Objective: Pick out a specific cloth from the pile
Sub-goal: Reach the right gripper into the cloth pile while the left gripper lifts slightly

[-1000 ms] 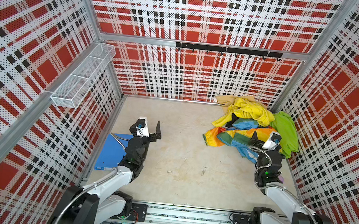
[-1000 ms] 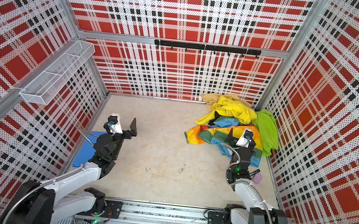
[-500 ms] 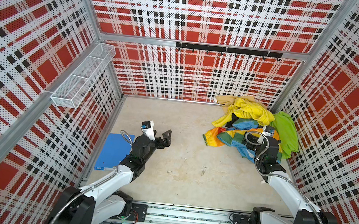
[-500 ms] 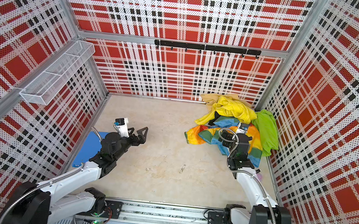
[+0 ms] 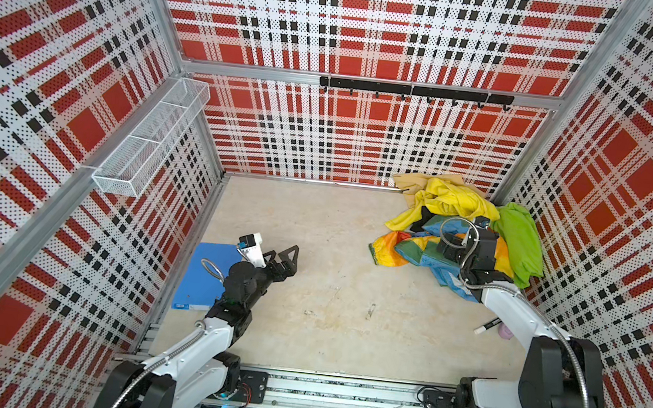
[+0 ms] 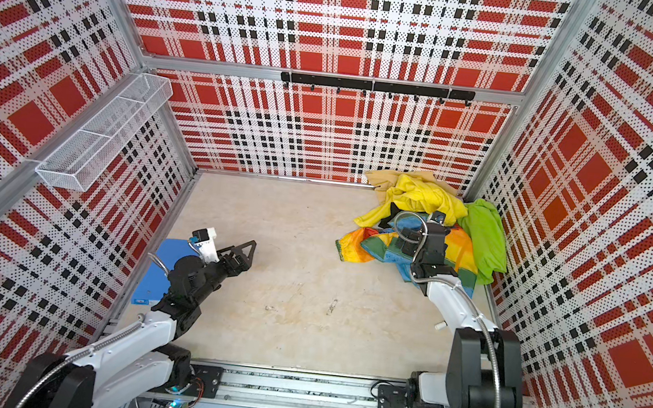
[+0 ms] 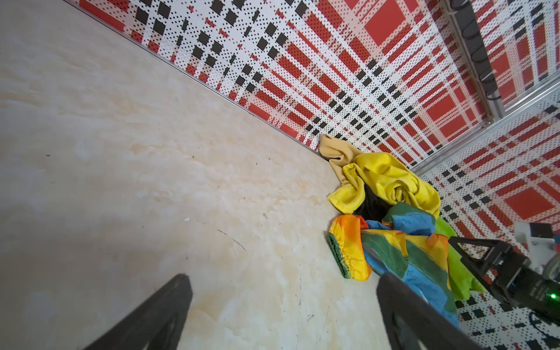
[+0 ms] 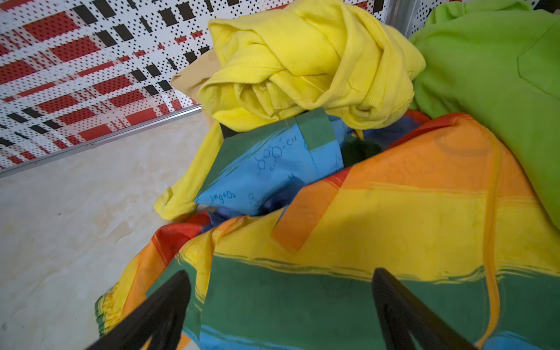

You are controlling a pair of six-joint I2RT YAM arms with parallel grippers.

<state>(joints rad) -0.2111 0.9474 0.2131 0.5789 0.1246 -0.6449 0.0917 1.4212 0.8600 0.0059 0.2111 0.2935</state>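
Observation:
A dark patch (image 5: pixel 422 218) peeks out below the yellow cloth, so more black cloth should show under the rainbow patchwork cloth (image 5: pixel 411 250) when I pull it aside.
The pile (image 5: pixel 463 233) lies in the back right corner: a yellow cloth (image 8: pixel 306 60), a lime-green cloth (image 8: pixel 497 78), a tan cloth (image 7: pixel 331 148) and a rainbow patchwork cloth (image 8: pixel 378 218). Of the black cloth (image 7: pixel 371 206) only a small dark patch shows, under the yellow one (image 5: pixel 423 217), (image 6: pixel 390 217). My right gripper (image 8: pixel 280 272) hovers open just above the patchwork, nothing between its fingers (image 5: pixel 446 243), (image 6: pixel 406 239). My left gripper (image 7: pixel 281 278) is open over bare floor at the left (image 5: pixel 283 252), (image 6: pixel 242 245), far from the pile.
A blue flat board (image 5: pixel 203 275) lies on the floor by the left wall. A wire basket (image 5: pixel 152 139) hangs on the left wall and a black hook rail (image 5: pixel 413 91) on the back wall. A marker (image 5: pixel 488 326) and a pink object (image 5: pixel 506 331) lie near the right wall.
The right arm has reached farther over the pile and turned its gripper down toward the patchwork. The left gripper has swung rightward, away from the blue board. Both stayed open.

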